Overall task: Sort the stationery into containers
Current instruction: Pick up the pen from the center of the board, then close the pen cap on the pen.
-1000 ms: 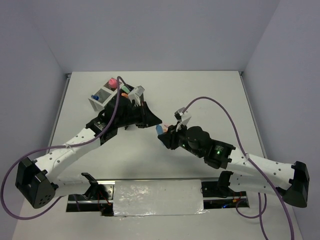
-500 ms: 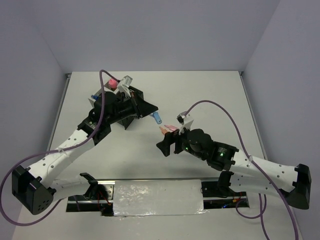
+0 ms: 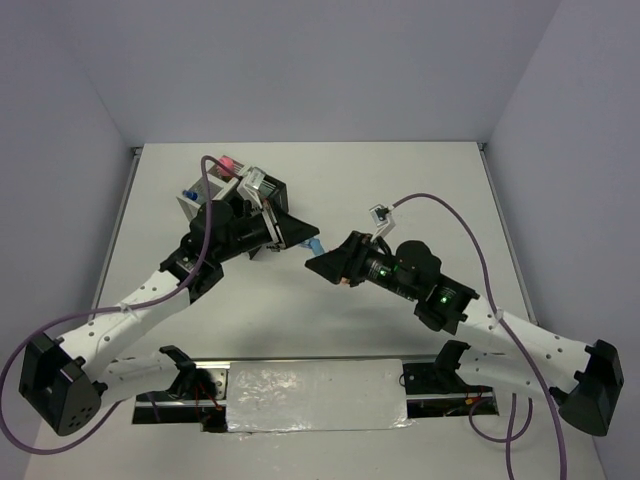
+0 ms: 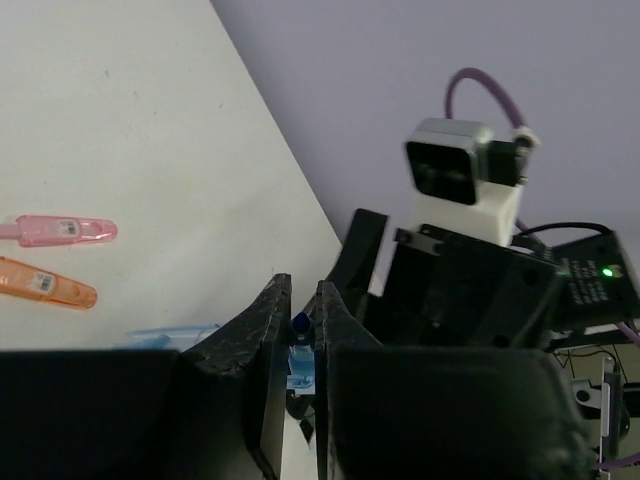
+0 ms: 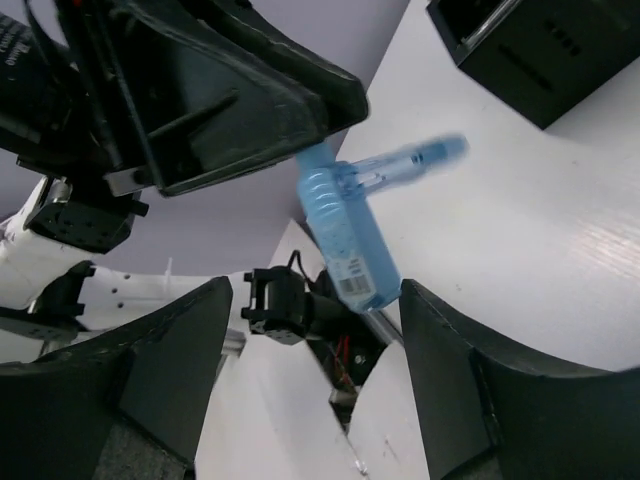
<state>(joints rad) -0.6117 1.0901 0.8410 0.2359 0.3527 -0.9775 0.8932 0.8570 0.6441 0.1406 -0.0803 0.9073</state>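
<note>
My left gripper is pinching only the blue highlighter's narrow tip (image 5: 314, 157). My right gripper should hold the highlighter's body (image 5: 346, 236) steady while my left gripper opens, lets go of the tip and then closes the cap over it.
My left gripper (image 3: 305, 237) is shut on a blue highlighter (image 3: 315, 244), which sticks out between its fingertips above the middle of the table. In the left wrist view the blue highlighter (image 4: 300, 350) sits pinched in the narrow gap of the left gripper (image 4: 298, 300). My right gripper (image 3: 326, 268) stands open just right of it, holding nothing. In the right wrist view the right gripper (image 5: 315, 300) has the blue highlighter (image 5: 345, 240) hanging free between its spread fingers. The containers (image 3: 195, 202) cluster at the back left, partly hidden by the left arm.
A pink highlighter (image 4: 62, 231) and an orange highlighter (image 4: 45, 285) lie side by side on the table. A pink-topped item (image 3: 227, 163) stands in the back bin. One black bin (image 5: 530, 50) shows beyond the left gripper.
The right gripper has opened and let go of the blue highlighter, which stays in the left gripper. The left arm drew back slightly, and the right gripper has swung up toward it again.
</note>
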